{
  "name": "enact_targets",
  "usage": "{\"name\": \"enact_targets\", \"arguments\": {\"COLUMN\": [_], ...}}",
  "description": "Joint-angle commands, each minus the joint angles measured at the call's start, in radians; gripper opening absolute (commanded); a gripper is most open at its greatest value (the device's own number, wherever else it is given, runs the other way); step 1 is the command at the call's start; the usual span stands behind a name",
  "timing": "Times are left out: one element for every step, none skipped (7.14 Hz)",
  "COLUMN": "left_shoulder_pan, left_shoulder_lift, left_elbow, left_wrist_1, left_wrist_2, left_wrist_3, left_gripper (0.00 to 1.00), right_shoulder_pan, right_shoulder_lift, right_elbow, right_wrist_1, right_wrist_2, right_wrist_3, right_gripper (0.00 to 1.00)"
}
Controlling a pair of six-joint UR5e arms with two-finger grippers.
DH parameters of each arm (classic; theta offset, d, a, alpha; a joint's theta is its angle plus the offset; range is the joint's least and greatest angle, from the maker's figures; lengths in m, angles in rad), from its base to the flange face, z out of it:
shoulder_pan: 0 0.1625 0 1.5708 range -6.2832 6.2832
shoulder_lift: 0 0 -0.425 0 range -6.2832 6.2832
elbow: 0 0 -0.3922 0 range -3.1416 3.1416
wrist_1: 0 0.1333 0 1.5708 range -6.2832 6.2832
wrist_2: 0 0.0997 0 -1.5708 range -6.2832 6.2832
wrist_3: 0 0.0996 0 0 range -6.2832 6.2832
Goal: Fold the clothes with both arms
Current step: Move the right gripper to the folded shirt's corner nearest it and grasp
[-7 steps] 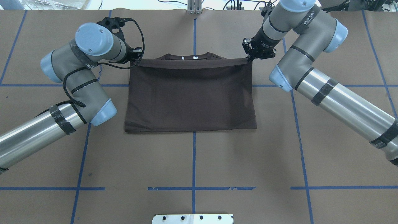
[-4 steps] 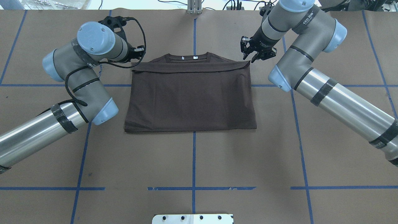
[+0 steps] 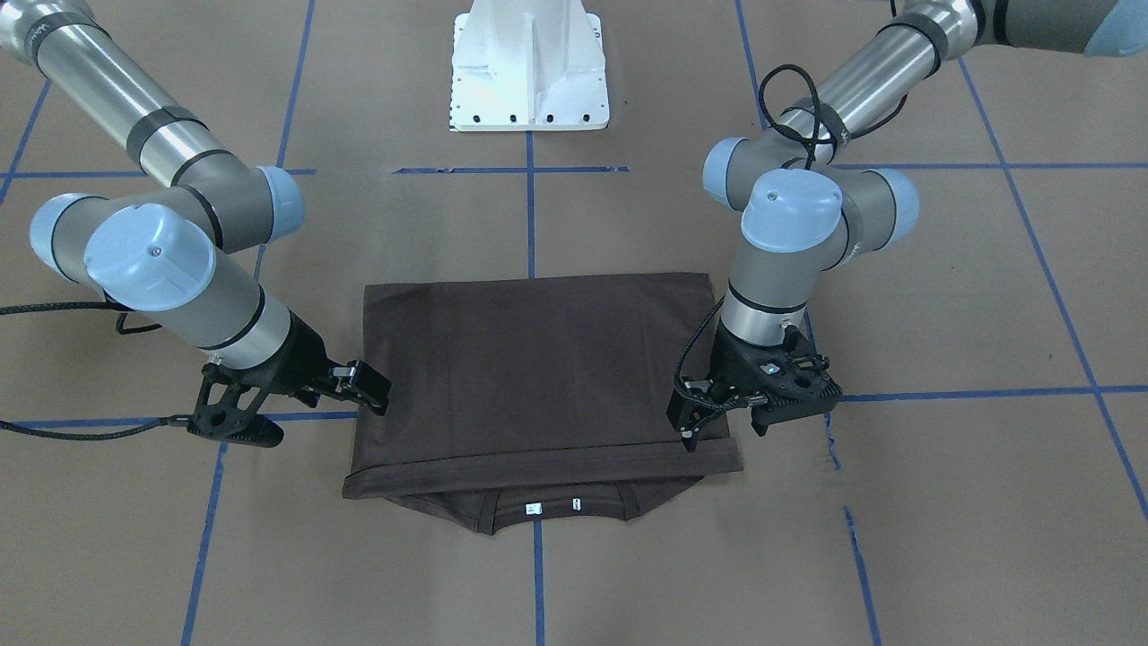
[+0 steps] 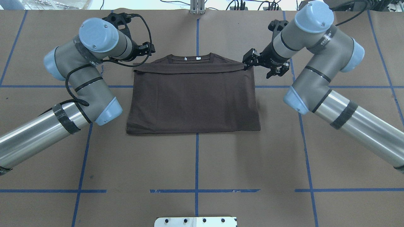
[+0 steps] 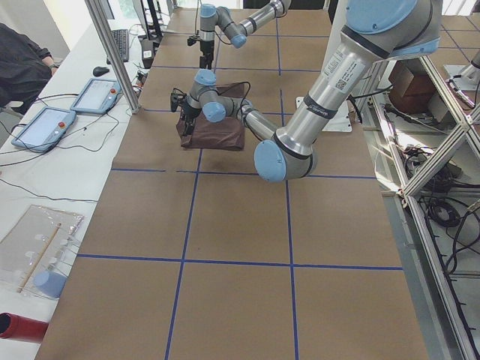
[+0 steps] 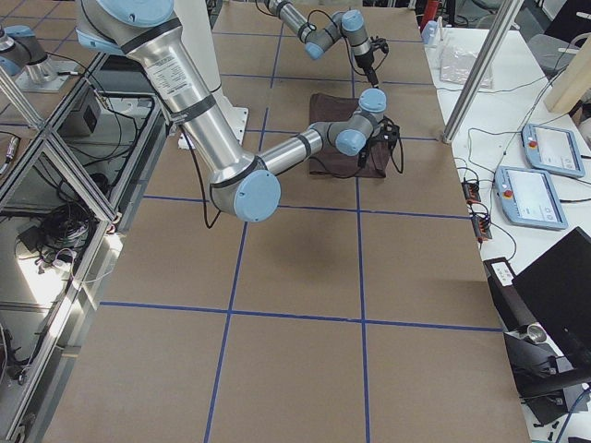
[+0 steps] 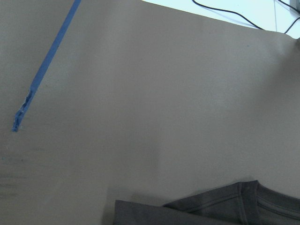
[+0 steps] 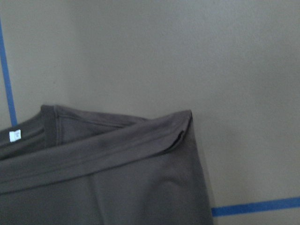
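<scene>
I expect the dark brown T-shirt (image 3: 538, 361) to swing around whole and keep its folds when I pull its near corner, as the folded layers (image 3: 543, 467) lie flat and smooth.
The dark brown T-shirt (image 4: 194, 101) lies flat on the table, folded into a rectangle, with its collar (image 4: 191, 57) and white labels (image 4: 198, 58) showing past the folded edge at the far side. My left gripper (image 4: 147, 49) is open and empty just outside the shirt's far left corner; in the front view (image 3: 722, 420) its fingers hang spread over that corner. My right gripper (image 4: 262, 65) is open and empty beside the far right corner. The right wrist view shows that corner and the collar (image 8: 103, 178). The left wrist view shows a shirt corner (image 7: 225, 206) and part of the collar.
The table is covered in brown paper with blue tape lines (image 4: 197, 164). The white pedestal base (image 3: 529, 72) stands at the robot's side of the table. Tablets (image 5: 45, 124) and cables lie on a side bench past the far table edge.
Both grippers opened and let go of the folded hem, which dropped flat across the shirt below the collar. Both grippers then rose slightly, staying near the far corners.
</scene>
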Motion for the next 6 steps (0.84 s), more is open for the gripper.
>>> {"name": "enact_targets", "arguments": {"left_shoulder_pan": [0.001, 0.003, 0.004, 0.004, 0.003, 0.004], "left_shoulder_lift": [0.012, 0.023, 0.023, 0.023, 0.025, 0.023], "left_elbow": [-0.048, -0.068, -0.068, -0.073, -0.073, -0.074], "left_wrist_1": [0.004, 0.004, 0.003, 0.004, 0.004, 0.004], "left_wrist_2": [0.0, 0.0, 0.0, 0.0, 0.0, 0.0], "left_wrist_3": [-0.005, -0.005, -0.005, -0.006, -0.006, -0.006], "left_gripper": [1.0, 1.0, 1.0, 1.0, 1.0, 1.0], "right_shoulder_pan": [-0.138, -0.167, -0.183, -0.197, -0.204, -0.21], "right_shoulder_lift": [-0.142, -0.16, -0.172, -0.177, -0.179, -0.179], "right_elbow": [0.167, 0.187, 0.212, 0.226, 0.226, 0.224], "right_wrist_1": [-0.012, -0.038, -0.058, -0.083, -0.086, -0.089], "right_wrist_2": [-0.115, -0.121, -0.12, -0.12, -0.12, -0.118], "right_wrist_3": [0.033, 0.034, 0.034, 0.034, 0.034, 0.034], "right_gripper": [1.0, 1.0, 1.0, 1.0, 1.0, 0.96]}}
